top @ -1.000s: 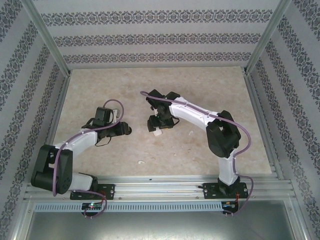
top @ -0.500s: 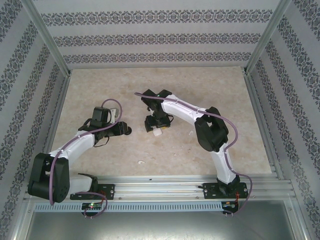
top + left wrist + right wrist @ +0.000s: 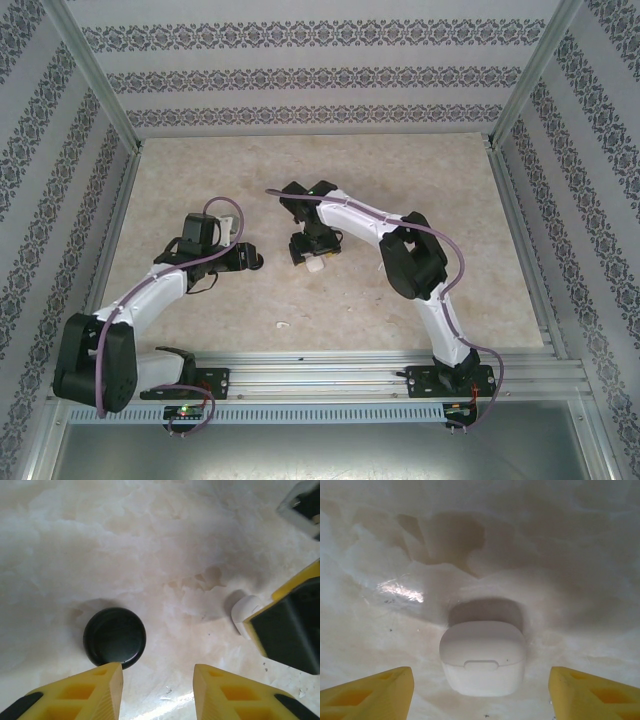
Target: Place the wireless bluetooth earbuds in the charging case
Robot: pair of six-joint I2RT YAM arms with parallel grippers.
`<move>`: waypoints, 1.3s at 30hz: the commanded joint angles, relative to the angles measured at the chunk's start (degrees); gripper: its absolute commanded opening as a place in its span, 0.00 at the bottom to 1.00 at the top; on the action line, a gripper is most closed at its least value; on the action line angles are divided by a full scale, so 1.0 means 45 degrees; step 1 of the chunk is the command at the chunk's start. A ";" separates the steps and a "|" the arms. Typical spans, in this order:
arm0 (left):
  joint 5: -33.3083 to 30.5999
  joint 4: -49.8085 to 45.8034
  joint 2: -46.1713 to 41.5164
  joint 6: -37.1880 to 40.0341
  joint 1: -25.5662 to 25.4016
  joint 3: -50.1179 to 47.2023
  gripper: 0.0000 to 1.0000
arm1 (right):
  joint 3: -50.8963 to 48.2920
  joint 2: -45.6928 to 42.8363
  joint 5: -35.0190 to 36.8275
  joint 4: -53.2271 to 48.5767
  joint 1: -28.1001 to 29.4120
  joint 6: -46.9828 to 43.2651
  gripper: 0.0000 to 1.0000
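The white charging case (image 3: 482,661) is lying closed, so my right gripper should pick up the case (image 3: 316,264) and hand it to my left gripper before an earbud goes in.
The white charging case (image 3: 482,657) lies shut on the table, its lid seam facing me. My right gripper (image 3: 481,685) stands open around it, a yellow finger (image 3: 375,692) on each side with clear gaps. From above, the case (image 3: 316,265) pokes out under that gripper (image 3: 313,250). A black cap (image 3: 114,637), round and stubby, lies just ahead of my left gripper's left fingertip (image 3: 102,680). The left gripper (image 3: 157,672) is open with only bare table between its fingers. A small pale mark shows on the table nearer the front rail.
The marble-patterned table (image 3: 420,180) is fenced by metal rails (image 3: 330,370) and patterned walls. In the left wrist view the right gripper's finger (image 3: 287,625) covers part of the case (image 3: 244,611). The two grippers are close together at mid-table.
The right gripper's jaws have spread wider around the case and its arm has folded a little to the left. The left arm has stretched out slightly; its gripper has hardly moved.
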 commanded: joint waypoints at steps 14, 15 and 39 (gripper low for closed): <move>0.0204 -0.0479 -0.1515 0.0157 0.0124 -0.0496 0.41 | 0.0108 0.0835 0.0057 -0.0119 -0.0028 0.0016 0.63; 0.0219 -0.0521 -0.1597 0.0132 0.0119 -0.0512 0.41 | 0.0038 0.0833 0.0055 -0.0089 -0.0026 0.0043 0.62; 0.1579 0.3923 -0.4215 -0.0683 -0.0854 -0.1952 0.35 | -0.4129 -0.5307 -0.1049 0.3473 -0.0576 0.2254 0.39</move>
